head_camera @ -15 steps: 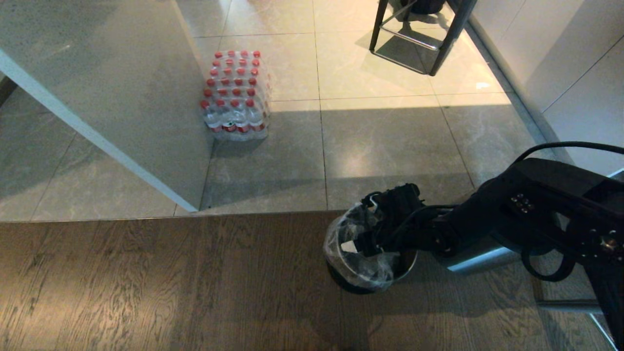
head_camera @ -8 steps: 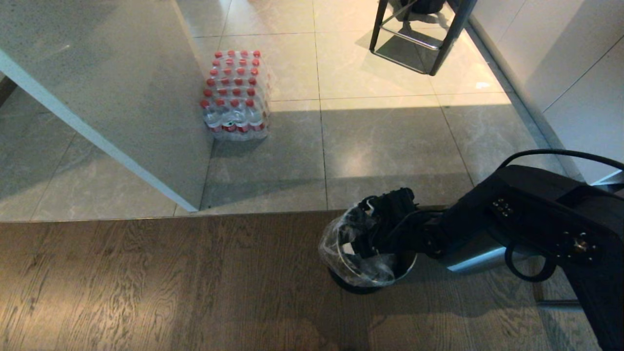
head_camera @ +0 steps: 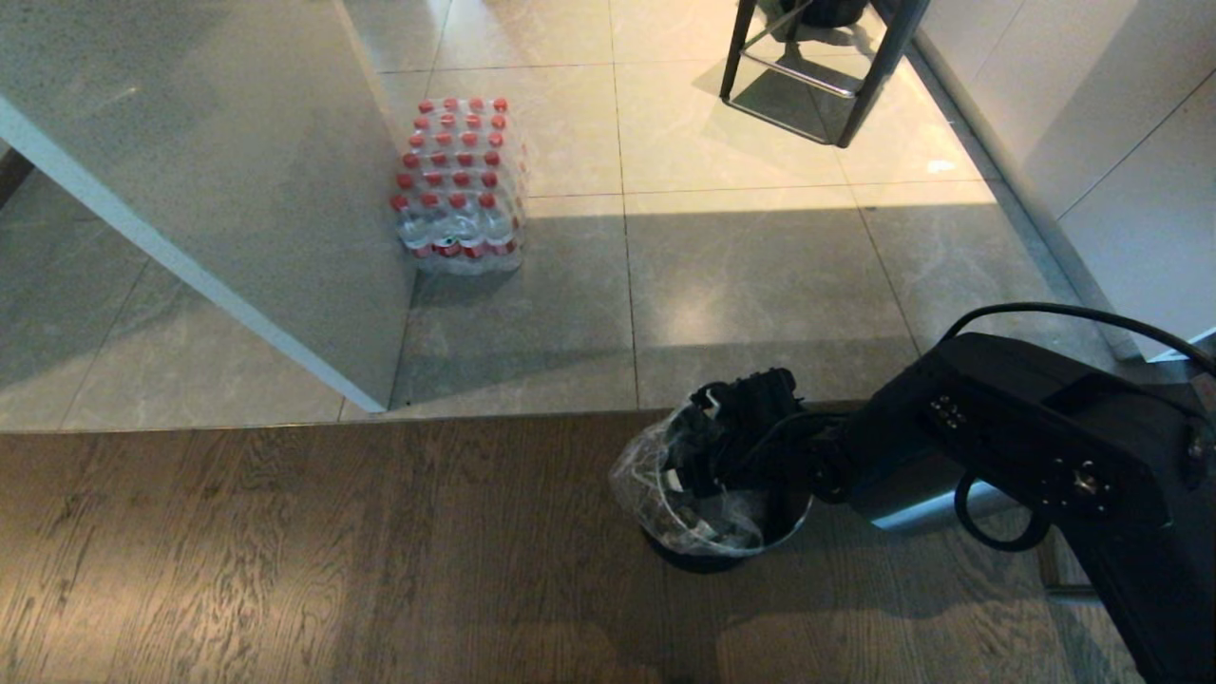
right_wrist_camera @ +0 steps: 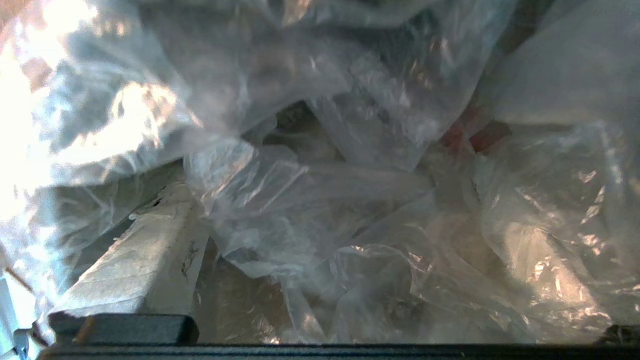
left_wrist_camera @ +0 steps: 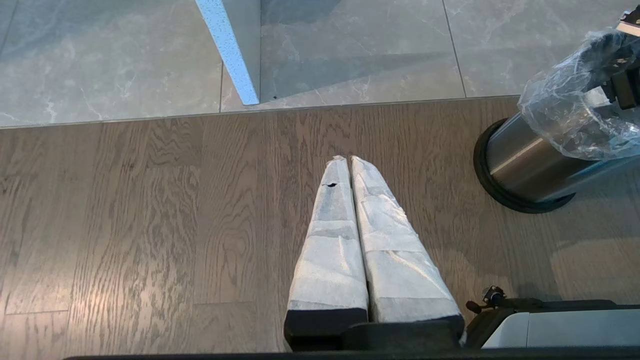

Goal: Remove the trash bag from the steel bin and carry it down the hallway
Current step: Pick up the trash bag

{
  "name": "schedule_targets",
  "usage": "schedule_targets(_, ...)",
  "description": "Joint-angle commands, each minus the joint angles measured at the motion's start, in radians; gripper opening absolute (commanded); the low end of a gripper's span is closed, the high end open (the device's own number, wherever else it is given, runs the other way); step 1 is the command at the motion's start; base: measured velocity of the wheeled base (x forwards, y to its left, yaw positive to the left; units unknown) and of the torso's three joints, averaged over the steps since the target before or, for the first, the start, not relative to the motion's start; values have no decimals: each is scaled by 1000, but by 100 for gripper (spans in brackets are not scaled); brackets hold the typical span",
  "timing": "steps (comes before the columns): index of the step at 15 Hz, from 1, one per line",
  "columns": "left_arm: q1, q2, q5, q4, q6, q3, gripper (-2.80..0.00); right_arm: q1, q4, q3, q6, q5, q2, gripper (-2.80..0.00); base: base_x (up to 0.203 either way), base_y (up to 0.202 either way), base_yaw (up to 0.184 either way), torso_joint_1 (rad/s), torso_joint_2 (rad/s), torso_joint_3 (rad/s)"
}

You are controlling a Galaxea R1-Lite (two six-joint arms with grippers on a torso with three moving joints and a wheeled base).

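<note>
A red patch (right_wrist_camera: 475, 135) can be seen through the clear folds, so the trash bag (head_camera: 652, 484) will come out with red-and-white trash inside it when I lift.
The steel bin (head_camera: 698, 560) stands on the wood floor just short of the tiles; its shiny side and black base (left_wrist_camera: 525, 165) also show in the left wrist view. The clear crinkled trash bag (head_camera: 641, 475) lines it and bulges over the rim (left_wrist_camera: 565, 115). My right gripper (head_camera: 703, 475) reaches down inside the bin, open, with loose folds of the bag (right_wrist_camera: 310, 200) between its fingers; one white-wrapped finger (right_wrist_camera: 145, 255) shows, the other is veiled by plastic. My left gripper (left_wrist_camera: 348, 160) hangs shut and empty over the wood floor, left of the bin. The hallway is out of view.
Grey marbled tiles (head_camera: 760, 285) begin right behind the bin. A shrink-wrapped pack of red-capped bottles (head_camera: 458, 185) sits against a grey counter block (head_camera: 237, 190). Black stool legs (head_camera: 807, 76) stand at the back, with a white wall (head_camera: 1140, 190) on the right.
My right arm has pushed further left and deeper into the bin. The bag's left side has been pressed outward over the rim. The left gripper's earlier state is not shown.
</note>
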Motion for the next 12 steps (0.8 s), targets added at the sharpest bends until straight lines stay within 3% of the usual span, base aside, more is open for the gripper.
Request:
schedule_targets(1, 0, 0, 0, 0, 0, 0, -280, -4, -19, -5, 1, 3, 13, 0, 0, 0, 0, 0, 0, 0)
schedule_targets(2, 0, 0, 0, -1, 0, 0, -280, -4, -23, -6, -1, 3, 16, -280, 0, 0, 0, 0, 0, 0)
schedule_targets(7, 0, 0, 0, 0, 0, 0, -280, -2, -14, -7, -10, -61, 11, -280, 0, 0, 0, 0, 0, 0)
schedule_targets(12, 0, 0, 0, 0, 0, 0, -280, -4, -5, 14, -9, -64, -25, -280, 0, 0, 0, 0, 0, 0)
